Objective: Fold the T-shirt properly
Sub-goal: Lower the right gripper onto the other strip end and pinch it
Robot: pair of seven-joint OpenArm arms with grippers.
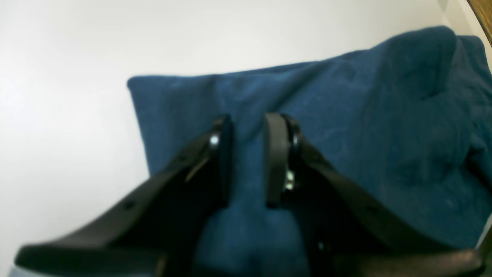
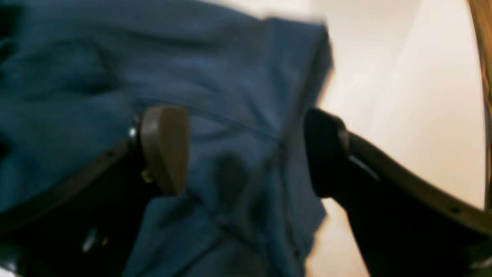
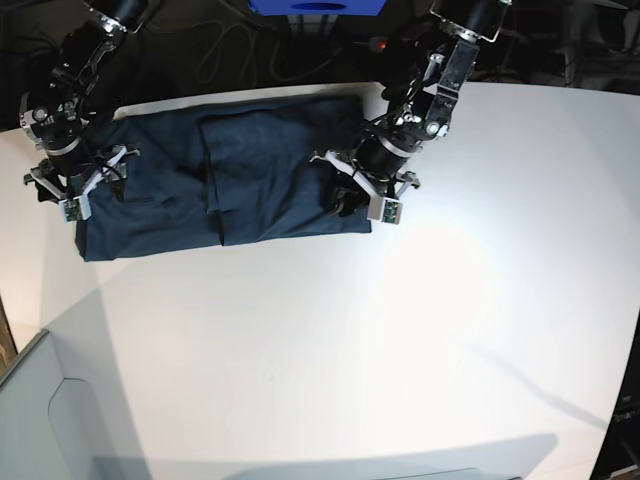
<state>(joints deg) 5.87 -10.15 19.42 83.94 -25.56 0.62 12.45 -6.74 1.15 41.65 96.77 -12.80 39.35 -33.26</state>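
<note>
I keep lowering my right gripper, whose open fingers straddle the T-shirt's end edge (image 2: 282,143) while my left gripper pinches the opposite end, until they close on that edge (image 2: 279,150).
The dark navy T-shirt (image 3: 260,170) lies on the white table, folded into a long strip running left to right, with a fold seam near its middle. My left gripper (image 3: 358,200) is at the strip's right end. In the left wrist view the gripper (image 1: 250,154) has its jaws nearly together, with a ridge of the T-shirt (image 1: 346,115) pinched between them. My right gripper (image 3: 72,195) is at the strip's left end. In the right wrist view the gripper (image 2: 246,154) is wide open over the T-shirt (image 2: 230,77), astride its edge.
The white table (image 3: 400,330) stretches in front of and to the right of the shirt. A blue box (image 3: 318,6) and cables lie behind the table's back edge. A grey panel (image 3: 40,420) sits at the front left corner.
</note>
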